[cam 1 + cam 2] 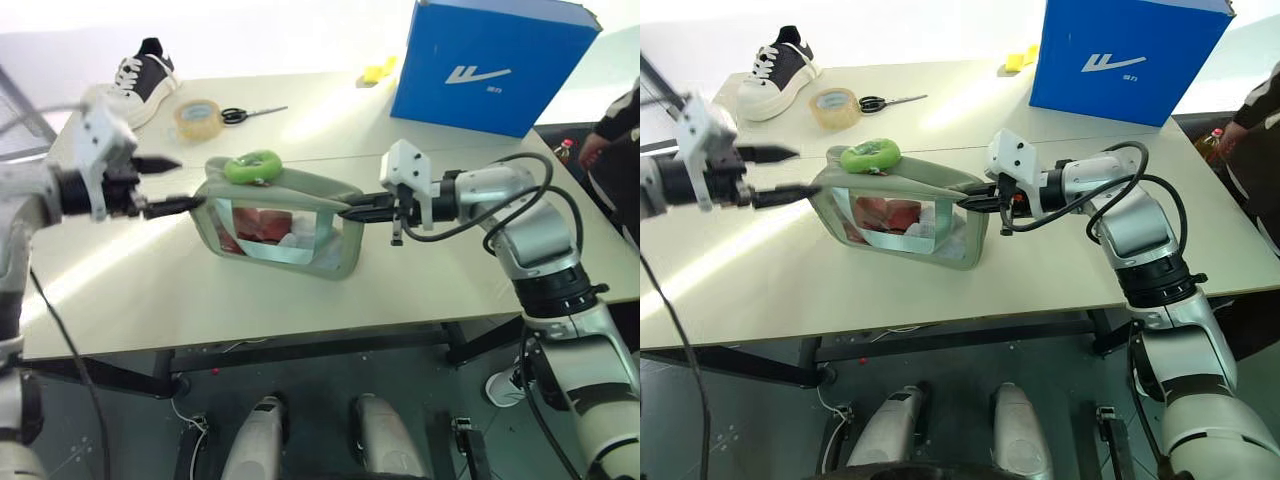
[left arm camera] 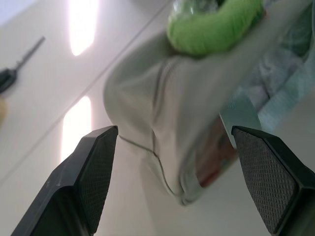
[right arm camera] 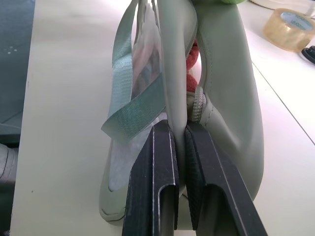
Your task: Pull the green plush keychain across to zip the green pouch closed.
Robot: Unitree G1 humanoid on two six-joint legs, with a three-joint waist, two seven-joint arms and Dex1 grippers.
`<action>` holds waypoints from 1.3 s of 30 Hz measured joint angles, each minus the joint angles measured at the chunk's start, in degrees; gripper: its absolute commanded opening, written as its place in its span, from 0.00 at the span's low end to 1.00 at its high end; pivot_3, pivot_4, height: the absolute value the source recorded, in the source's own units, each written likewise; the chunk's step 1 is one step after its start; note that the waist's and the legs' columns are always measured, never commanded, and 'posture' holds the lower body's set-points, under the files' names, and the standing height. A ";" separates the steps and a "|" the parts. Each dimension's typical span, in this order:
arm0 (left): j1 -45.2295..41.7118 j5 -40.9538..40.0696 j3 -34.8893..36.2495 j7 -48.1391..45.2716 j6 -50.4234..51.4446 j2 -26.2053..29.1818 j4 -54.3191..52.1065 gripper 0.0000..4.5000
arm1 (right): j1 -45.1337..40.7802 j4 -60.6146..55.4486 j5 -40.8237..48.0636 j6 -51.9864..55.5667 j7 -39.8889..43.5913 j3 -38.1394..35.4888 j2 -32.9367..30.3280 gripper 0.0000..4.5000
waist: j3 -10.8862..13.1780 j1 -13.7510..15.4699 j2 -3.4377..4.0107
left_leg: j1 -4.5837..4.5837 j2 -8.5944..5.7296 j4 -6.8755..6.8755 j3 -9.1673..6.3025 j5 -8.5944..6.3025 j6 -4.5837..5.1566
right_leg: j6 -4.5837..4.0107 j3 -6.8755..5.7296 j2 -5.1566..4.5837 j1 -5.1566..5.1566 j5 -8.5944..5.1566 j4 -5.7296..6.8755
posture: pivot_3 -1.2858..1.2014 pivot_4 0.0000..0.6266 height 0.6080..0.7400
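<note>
Next, my left gripper pinches the corner (image 1: 208, 206) beside the keychain to free my right gripper, which holds the pouch's end far from the keychain (image 1: 351, 228), to pull.
The green pouch (image 1: 335, 258) stands upright on the table, its clear window showing red and white contents. The green plush keychain (image 1: 253, 166) rests on the pouch's top edge near its left end. My right gripper (image 1: 348, 212) is shut on the top edge at the pouch's right end; in the right wrist view its fingers (image 3: 162, 162) pinch the fabric beside a light-blue strap (image 3: 133, 113). My left gripper (image 1: 185, 184) stands open just off the pouch's left end, holding nothing. In the left wrist view the pouch's corner (image 2: 162, 113) lies beyond its spread pads (image 2: 96, 167).
A blue box (image 1: 490, 65) stands at the back right of the table (image 1: 150, 300). A tape roll (image 1: 197, 118), scissors (image 1: 245, 114), a shoe (image 1: 140, 80) and a small yellow item (image 1: 378, 72) lie at the back. A person (image 1: 615, 140) stands at the right edge.
</note>
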 measured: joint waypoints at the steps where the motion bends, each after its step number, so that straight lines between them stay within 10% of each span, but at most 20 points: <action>1: 0.65 0.17 -0.01 0.22 -0.23 -0.40 0.29 0.87 | 0.00 0.00 -0.02 0.00 0.00 -0.01 -0.16 0.00 | 0.00 0.10 0.00 | 0.00 0.00 0.03 0.00 0.00 0.00 | -0.08 0.00 -0.01 0.02 -0.04 -0.01 | 0.52 0.24 1.00; 6: -1.57 1.75 -0.19 3.76 -3.45 -5.15 2.63 0.67 | -0.04 0.05 -0.03 0.01 0.09 0.00 -0.11 0.00 | -0.01 0.10 -0.01 | 0.00 -0.01 0.05 0.00 0.00 0.00 | 0.02 0.00 -0.02 0.04 0.02 0.00 | 0.52 0.24 1.00; 12: -3.02 2.26 -0.76 4.52 -4.29 -7.90 3.86 0.01 | -0.04 0.03 -0.03 0.12 0.20 0.07 0.28 0.00 | -0.01 -0.09 -0.01 | 0.00 0.00 0.01 0.00 0.00 0.00 | 0.11 0.00 0.00 0.00 0.06 0.01 | 0.52 0.24 1.00; 19: -1.12 1.45 0.03 3.41 -3.35 -6.03 1.77 0.01 | -0.42 0.48 -0.63 0.05 -0.96 0.08 1.02 0.00 | -0.01 -0.15 -0.01 | 0.00 -0.01 0.03 0.00 0.00 0.00 | 0.09 0.01 -0.01 0.01 0.06 0.00 | 0.52 0.24 1.00; 27: 8.40 -2.81 5.28 4.23 2.82 -2.67 -10.47 0.00 | -2.57 6.47 -3.19 -2.04 -3.68 0.18 2.36 0.83 | 0.00 -0.10 0.01 | 0.00 0.01 -0.03 0.01 0.00 0.00 | -0.01 0.02 -0.02 -0.03 0.00 -0.01 | 0.52 0.24 1.00; 39: 9.72 -3.63 5.78 7.75 3.38 -3.79 -13.02 0.00 | -23.85 20.92 7.17 11.55 -13.02 -9.62 21.37 0.83 | 0.02 -0.47 0.04 | 0.04 0.05 -0.10 -0.02 0.00 -0.01 | 0.05 0.01 0.07 -0.07 0.06 0.06 | 0.52 0.24 1.00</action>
